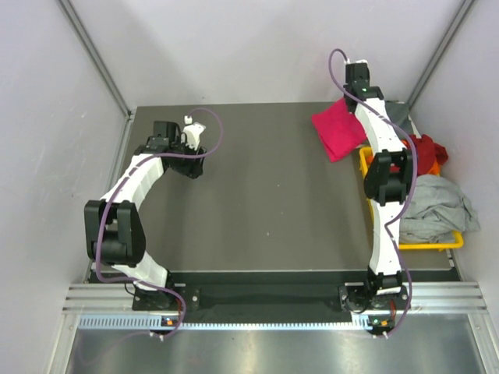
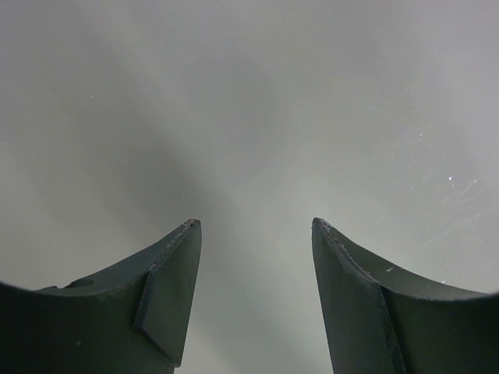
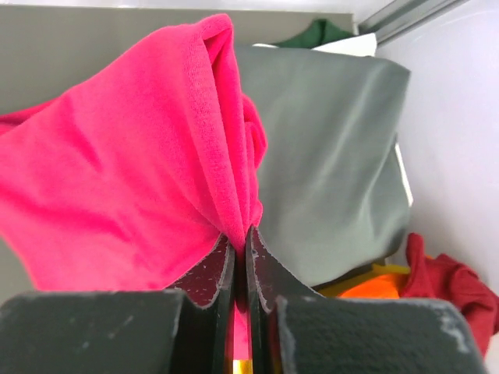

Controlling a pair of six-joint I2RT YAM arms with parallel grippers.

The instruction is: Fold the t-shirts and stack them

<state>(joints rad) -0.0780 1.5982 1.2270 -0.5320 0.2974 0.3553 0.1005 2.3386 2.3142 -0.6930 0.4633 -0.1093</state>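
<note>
The folded pink t-shirt (image 1: 339, 132) hangs smooth beside the flat dark grey t-shirt (image 1: 400, 116). My right gripper should keep going across the stack and let go once the pink t-shirt covers it.
My right gripper (image 3: 240, 232) is shut on a bunched fold of the bright magenta-pink t-shirt (image 3: 117, 171), and the cloth drapes away from the jaws. From above, this pink t-shirt (image 1: 337, 131) hangs at the table's far right, under the right wrist (image 1: 360, 92). A dark grey t-shirt (image 3: 335, 156) lies just to the right of it. Light grey (image 1: 437, 206), dark red (image 1: 429, 148) and orange (image 3: 374, 287) t-shirts sit in the bin. Over bare table at the far left, my left gripper (image 2: 253, 224) is open and holds nothing; in the top view it (image 1: 191, 165) points down.
The yellow bin (image 1: 421, 246) stands along the table's right edge beside the right arm. Something green (image 3: 316, 33) shows behind the dark grey t-shirt. White walls close in the table (image 1: 265, 195) at the back and on both sides.
</note>
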